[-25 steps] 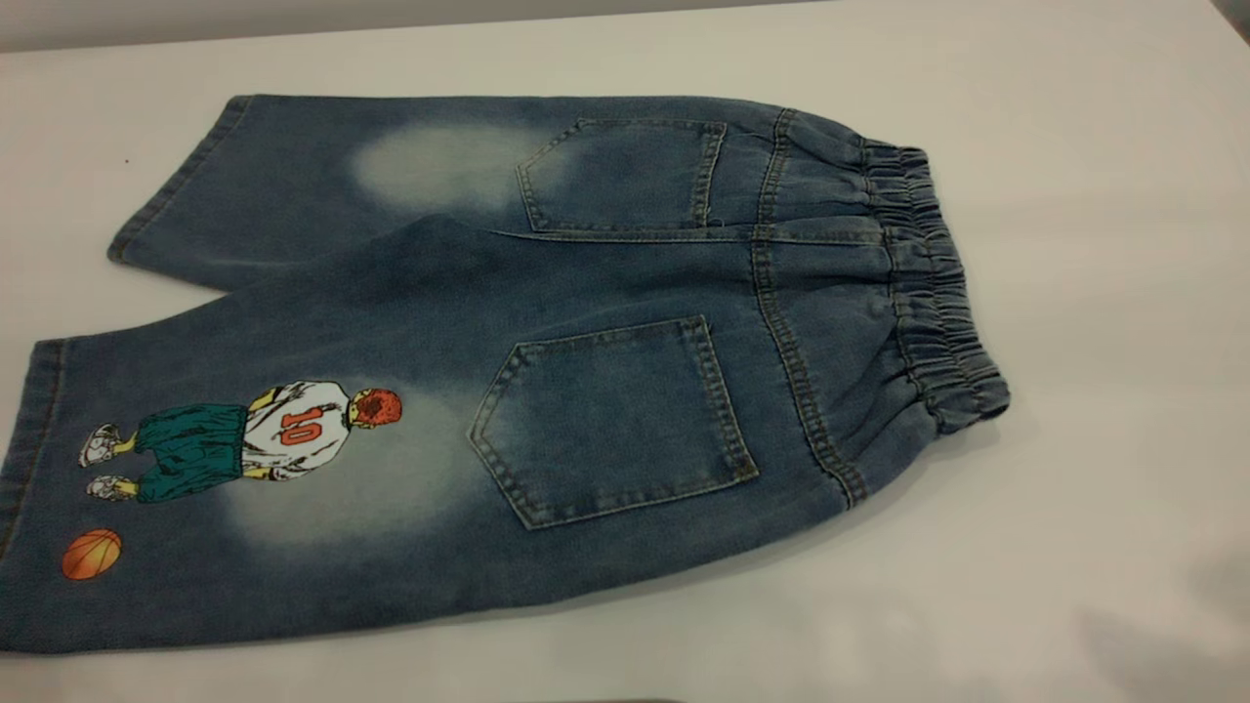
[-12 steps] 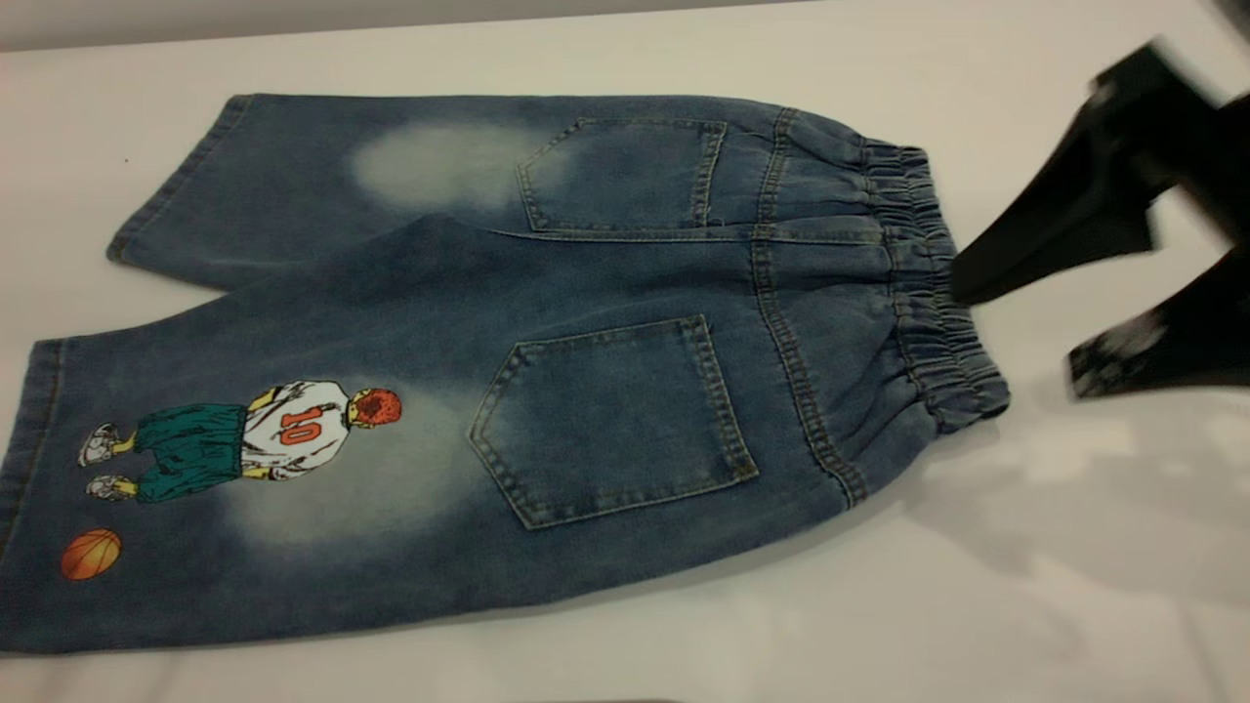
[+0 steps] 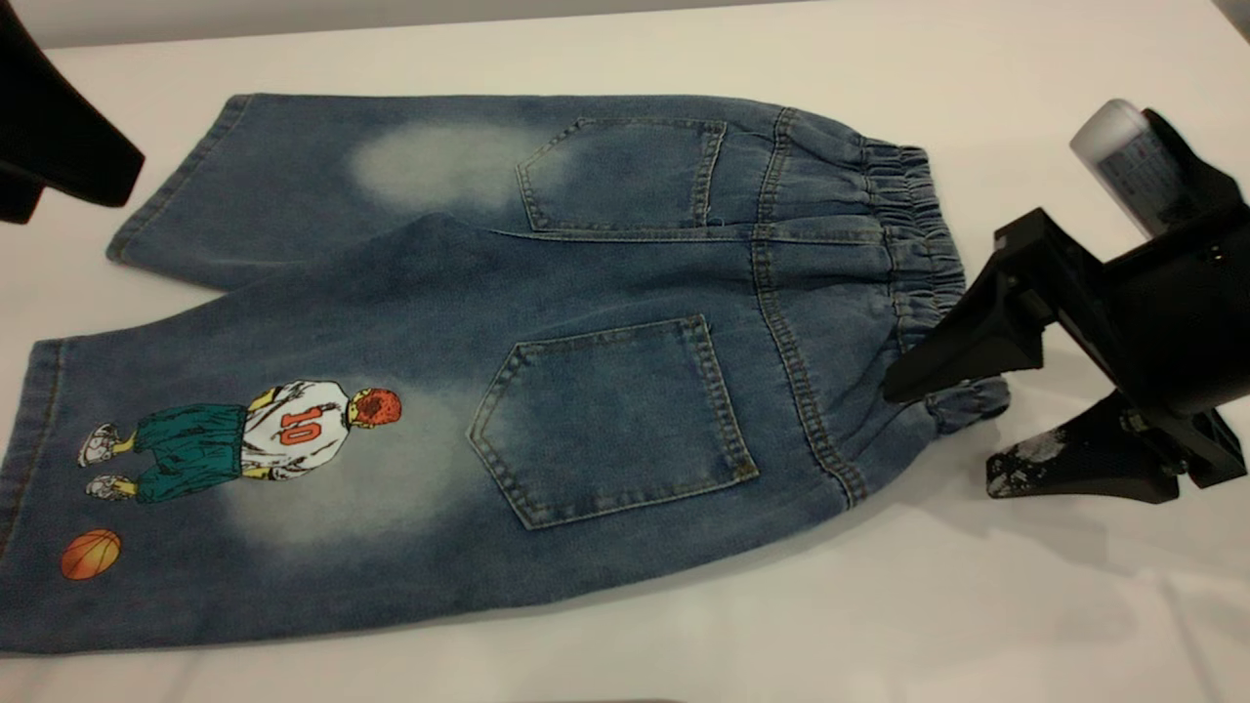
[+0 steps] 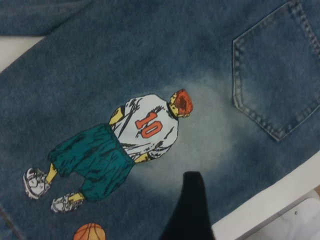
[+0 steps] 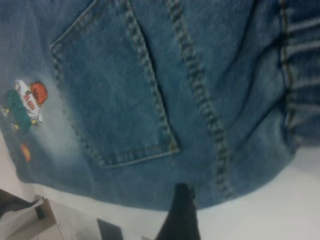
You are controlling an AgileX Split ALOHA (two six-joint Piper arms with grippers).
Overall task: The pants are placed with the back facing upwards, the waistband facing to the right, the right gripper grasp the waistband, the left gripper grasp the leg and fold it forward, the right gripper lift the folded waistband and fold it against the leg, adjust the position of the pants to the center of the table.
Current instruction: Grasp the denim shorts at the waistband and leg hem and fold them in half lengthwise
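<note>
I should move my left gripper back to the hem's near corner (image 3: pixel 14 635) and grip there before folding, because it is over the printed leg's faded patch (image 3: pixel 352 498), well inside the hem.
The pants (image 3: pixel 586 293) lie flat on the white table (image 3: pixel 977 605), back pockets up and the waistband (image 3: pixel 918 225) to the right. The leg (image 3: pixel 244 459) with the number-10 player print and orange ball lies at the near left. My right gripper (image 3: pixel 942 437) is open at the waistband's near end: one finger (image 3: pixel 937 351) lies over the elastic, and the scuffed finger (image 3: pixel 1055 469) hangs over bare table. My left gripper (image 3: pixel 68 161) hangs at the far left beside the plain leg's hem, open. Its wrist view shows one finger (image 4: pixel 187 205) above the printed leg (image 4: pixel 145 125).
Bare white table surrounds the pants, with only a narrow strip in front and wide room to the right. The table's near edge (image 4: pixel 260 205) runs close to the printed leg in the left wrist view, with a pale surface (image 4: pixel 295 222) beyond it.
The right gripper has come in from the right and dropped to the waistband's near end. The left gripper has entered at the far left. The pants have not moved.
</note>
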